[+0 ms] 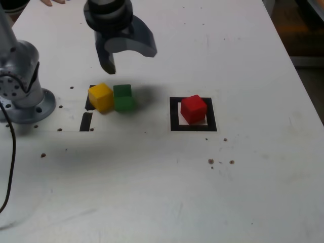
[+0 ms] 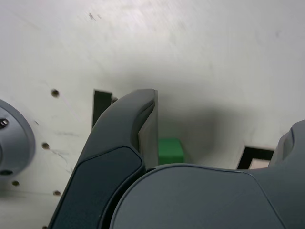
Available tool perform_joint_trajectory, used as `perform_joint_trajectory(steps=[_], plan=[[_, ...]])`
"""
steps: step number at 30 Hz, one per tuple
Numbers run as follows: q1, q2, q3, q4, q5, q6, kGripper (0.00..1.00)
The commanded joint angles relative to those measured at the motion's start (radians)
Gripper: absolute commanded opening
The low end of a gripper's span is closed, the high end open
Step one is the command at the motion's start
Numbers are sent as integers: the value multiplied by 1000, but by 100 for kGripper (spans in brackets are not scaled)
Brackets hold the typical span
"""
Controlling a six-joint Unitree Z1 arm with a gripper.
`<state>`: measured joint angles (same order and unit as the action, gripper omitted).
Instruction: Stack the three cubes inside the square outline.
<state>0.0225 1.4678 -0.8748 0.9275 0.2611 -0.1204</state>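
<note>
The yellow cube [image 1: 100,98] is up against the green cube's side [image 1: 114,100], so I expect the yellow cube to move aside and stay behind when the robot lifts the green cube.
The red cube [image 1: 193,109] sits inside the black square outline [image 1: 174,115], towards the exterior view's right. The yellow cube [image 1: 101,96] and the green cube [image 1: 123,97] stand side by side and touching on the table, left of the outline. My gripper [image 1: 130,61] hangs open above and behind that pair, with nothing between its fingers. In the wrist view the gripper [image 2: 219,129] is spread wide. The green cube [image 2: 170,150] shows just past one finger [image 2: 143,119], which hides the yellow cube. A corner of the outline [image 2: 255,156] shows there too.
Two short black strips [image 1: 86,121] lie by the yellow cube; one [image 2: 101,105] also shows in the wrist view. The arm's grey base [image 1: 23,101] stands at the exterior view's left with a black cable [image 1: 10,167]. Small screw holes [image 1: 220,162] dot the white table [image 1: 162,192].
</note>
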Motion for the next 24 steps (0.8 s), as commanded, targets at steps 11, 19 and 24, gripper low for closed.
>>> perform_joint_trajectory(steps=[11, 19, 24], plan=[[129, 4, 56, -63, 66, 74, 94], [163, 34, 101, -145, 50, 85, 94], [165, 56, 124, -199, 17, 85, 94]])
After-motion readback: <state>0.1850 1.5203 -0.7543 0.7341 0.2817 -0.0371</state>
